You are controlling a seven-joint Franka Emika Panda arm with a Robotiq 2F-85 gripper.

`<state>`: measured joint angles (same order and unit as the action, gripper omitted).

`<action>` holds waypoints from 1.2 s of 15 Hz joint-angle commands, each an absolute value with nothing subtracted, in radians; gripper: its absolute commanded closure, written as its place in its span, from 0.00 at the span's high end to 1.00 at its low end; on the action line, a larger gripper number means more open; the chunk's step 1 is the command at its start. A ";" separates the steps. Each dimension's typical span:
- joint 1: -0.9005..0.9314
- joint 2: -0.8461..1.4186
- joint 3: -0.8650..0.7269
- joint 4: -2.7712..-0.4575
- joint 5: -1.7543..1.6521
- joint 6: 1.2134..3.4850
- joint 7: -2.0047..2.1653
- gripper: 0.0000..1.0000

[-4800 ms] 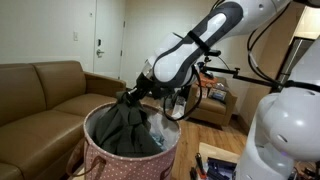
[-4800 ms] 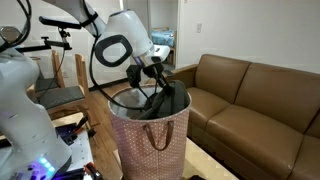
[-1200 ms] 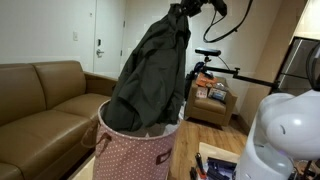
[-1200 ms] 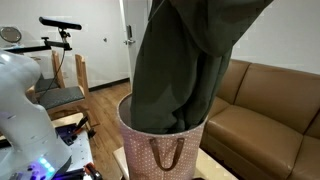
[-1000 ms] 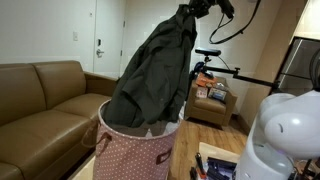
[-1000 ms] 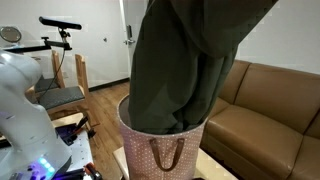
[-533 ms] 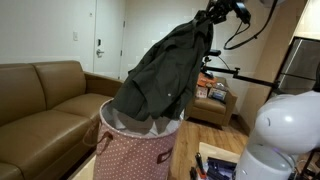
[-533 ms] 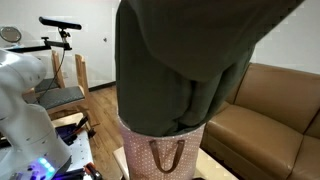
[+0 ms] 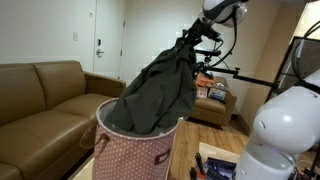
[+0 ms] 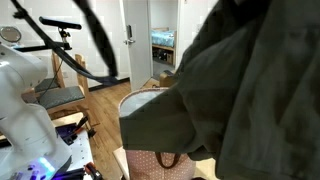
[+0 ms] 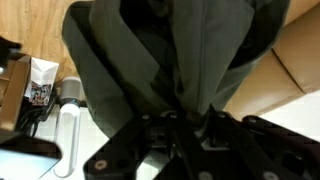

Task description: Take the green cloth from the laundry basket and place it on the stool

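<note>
The green cloth (image 10: 215, 115) is hanging partly in the laundry basket and partly over its rim. My gripper will go down next and let go there.
The green cloth (image 9: 160, 90) is a large dark olive-grey garment that hangs from my gripper (image 9: 190, 38), which is shut on its top end high above the floor. Its lower end still drapes over the rim of the laundry basket (image 9: 135, 155), a pink-red dotted hamper with white lining. In an exterior view the cloth (image 10: 240, 90) fills most of the picture in front of the basket (image 10: 150, 105). In the wrist view the cloth (image 11: 170, 50) hangs bunched from my gripper (image 11: 178, 120). No stool shows.
A brown leather sofa (image 9: 40, 95) stands beside the basket. A brown armchair stands behind. A white robot body (image 9: 285, 135) is close by. A white door (image 9: 105, 40) is at the back.
My gripper has carried the cloth sideways and higher, away from above the basket. The cloth now slants across the basket rim and has swung close in front of a camera.
</note>
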<state>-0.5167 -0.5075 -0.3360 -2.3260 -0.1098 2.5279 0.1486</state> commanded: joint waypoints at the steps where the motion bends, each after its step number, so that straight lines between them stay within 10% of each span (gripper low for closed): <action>1: -0.473 -0.296 -0.289 -2.279 -0.159 2.588 0.138 0.03; 18: -0.286 0.758 -0.343 -1.855 -0.283 2.615 0.070 0.03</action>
<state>-0.2949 0.5879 -0.3193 -1.9920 -0.2677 2.6119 0.0833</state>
